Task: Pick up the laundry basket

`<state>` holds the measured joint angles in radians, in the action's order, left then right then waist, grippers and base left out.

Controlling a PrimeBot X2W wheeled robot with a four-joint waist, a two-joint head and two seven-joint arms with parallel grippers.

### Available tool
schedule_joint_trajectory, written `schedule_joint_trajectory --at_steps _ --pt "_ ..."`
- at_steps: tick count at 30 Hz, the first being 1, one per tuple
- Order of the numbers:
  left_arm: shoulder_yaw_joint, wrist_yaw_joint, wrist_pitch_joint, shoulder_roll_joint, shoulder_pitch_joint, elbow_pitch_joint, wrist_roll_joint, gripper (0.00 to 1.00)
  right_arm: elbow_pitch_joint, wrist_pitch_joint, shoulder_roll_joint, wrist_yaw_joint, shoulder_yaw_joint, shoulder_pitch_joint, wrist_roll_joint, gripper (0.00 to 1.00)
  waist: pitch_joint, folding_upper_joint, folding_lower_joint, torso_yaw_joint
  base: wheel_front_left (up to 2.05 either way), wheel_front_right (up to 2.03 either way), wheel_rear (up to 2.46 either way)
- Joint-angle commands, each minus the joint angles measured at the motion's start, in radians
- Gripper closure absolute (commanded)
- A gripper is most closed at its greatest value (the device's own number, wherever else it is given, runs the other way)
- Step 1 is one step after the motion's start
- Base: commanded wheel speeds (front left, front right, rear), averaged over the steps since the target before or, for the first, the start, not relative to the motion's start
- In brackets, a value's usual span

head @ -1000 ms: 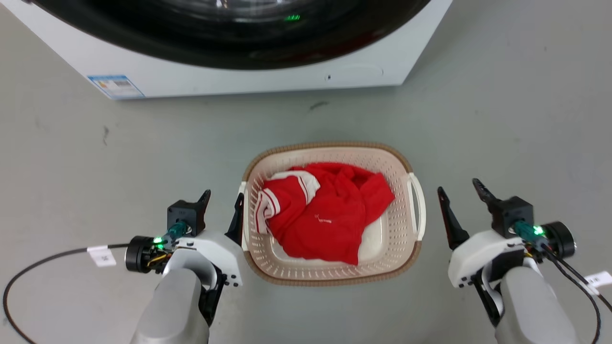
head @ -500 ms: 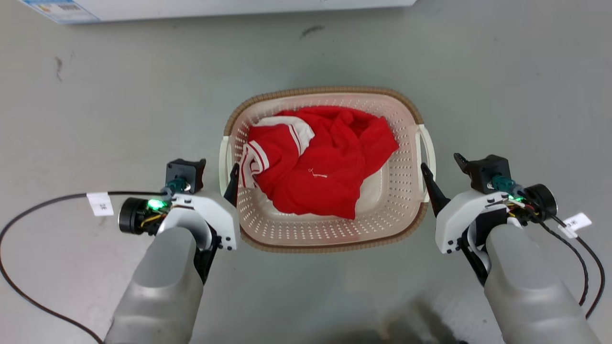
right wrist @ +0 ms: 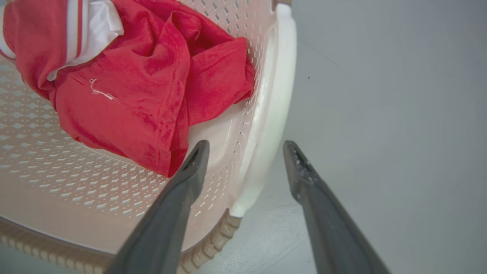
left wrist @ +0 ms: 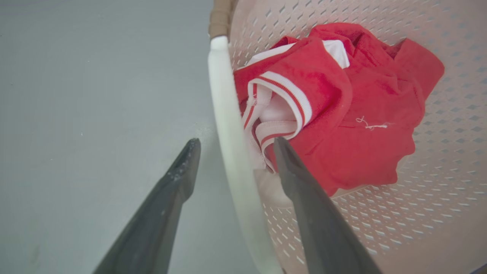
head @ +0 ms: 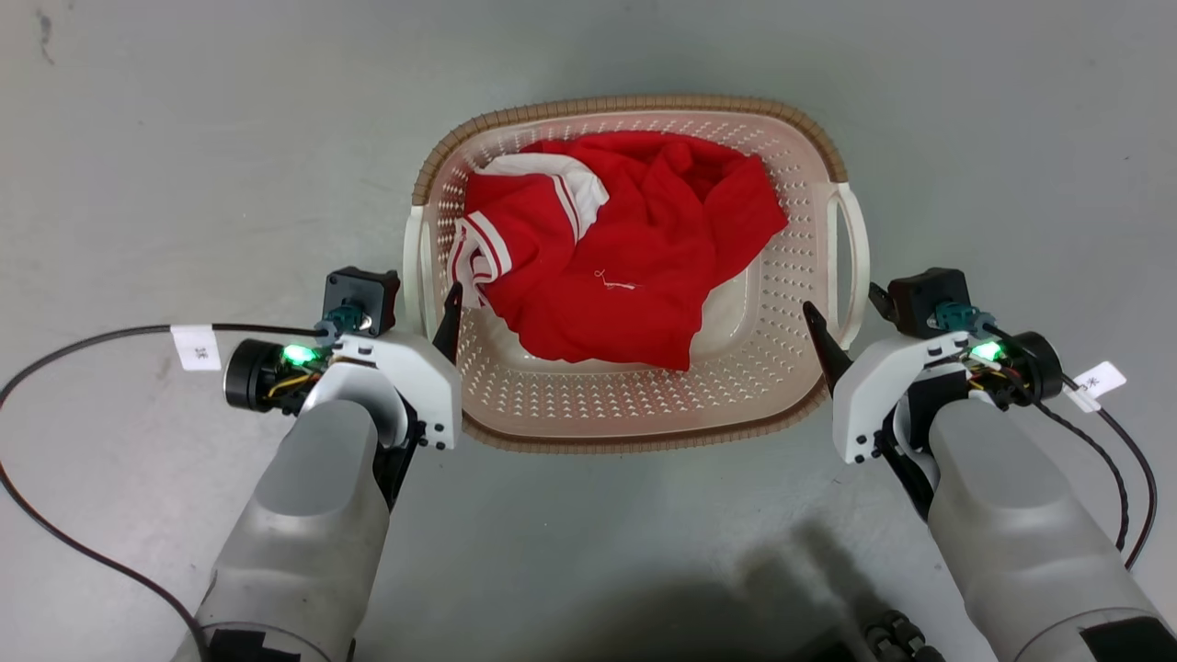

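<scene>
The red garment [head: 645, 248] lies in a low heap inside the basket's perforated walls [head: 618, 403], so it will travel along and its folds will stay the same when the robot carries the basket.
The laundry basket [head: 625, 103] sits on the grey floor, cream and perforated with a brown rim, holding a red garment with white trim [head: 625, 257]. My left gripper [head: 418, 317] is open astride the left white handle [head: 414, 267]. In the left wrist view one finger is outside the handle [left wrist: 224, 95] and the other inside, beside the garment [left wrist: 342, 114]. My right gripper [head: 841, 308] is open astride the near end of the right handle [head: 855, 248]. In the right wrist view that handle [right wrist: 277, 76] runs between the fingers of the gripper [right wrist: 246, 144]. Neither gripper visibly presses on its handle.
Bare grey floor [head: 184, 165] surrounds the basket. A black cable [head: 92, 340] loops from my left wrist across the floor, and another [head: 1122, 478] hangs from my right wrist. A dark shadow and a dark part of my base [head: 897, 634] lie at the bottom edge.
The camera has tilted down, so the washer has left the picture. My right gripper has moved in from beside the basket to straddle its handle. My left gripper has settled over the left handle.
</scene>
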<state>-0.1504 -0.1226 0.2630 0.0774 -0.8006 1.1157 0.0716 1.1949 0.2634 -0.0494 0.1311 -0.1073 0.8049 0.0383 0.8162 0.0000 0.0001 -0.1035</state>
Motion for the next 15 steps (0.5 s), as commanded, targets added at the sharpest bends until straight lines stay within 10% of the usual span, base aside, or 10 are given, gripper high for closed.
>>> schedule_joint_trajectory --at_steps 1,8,9,10,12,15 --pt "-0.002 0.001 0.003 -0.001 -0.019 0.003 -0.005 0.0 0.008 0.002 -0.002 -0.001 -0.002 0.024 -0.006 0.0 0.016 0.0 -0.0001 0.002 0.0 0.0 0.0" --pt "-0.02 0.01 0.003 -0.004 -0.05 0.036 -0.007 0.0 0.048 0.002 -0.002 -0.001 -0.024 0.063 -0.024 0.05 0.041 0.0 -0.0001 0.005 0.0 0.0 0.0" --pt "-0.022 0.01 0.003 -0.005 -0.053 0.043 -0.006 0.54 0.049 0.002 -0.002 -0.001 -0.026 0.07 -0.026 0.81 0.043 0.0 -0.0001 0.005 0.0 0.0 0.0" --pt "-0.022 0.01 0.003 -0.005 -0.053 0.043 -0.006 0.54 0.049 0.002 -0.002 -0.001 -0.026 0.07 -0.026 0.81 0.043 0.0 -0.0001 0.005 0.0 0.0 0.0" --pt "-0.027 0.009 0.003 -0.006 -0.059 0.059 -0.006 1.0 0.059 0.002 -0.002 -0.001 -0.041 0.071 -0.033 1.0 0.046 0.0 -0.0001 0.005 0.0 0.0 0.0" --pt "-0.037 0.005 0.002 -0.006 -0.074 0.082 -0.003 1.0 0.066 0.002 0.0 -0.001 -0.065 0.081 -0.048 1.0 0.047 0.0 -0.0001 0.005 0.0 0.0 0.0"
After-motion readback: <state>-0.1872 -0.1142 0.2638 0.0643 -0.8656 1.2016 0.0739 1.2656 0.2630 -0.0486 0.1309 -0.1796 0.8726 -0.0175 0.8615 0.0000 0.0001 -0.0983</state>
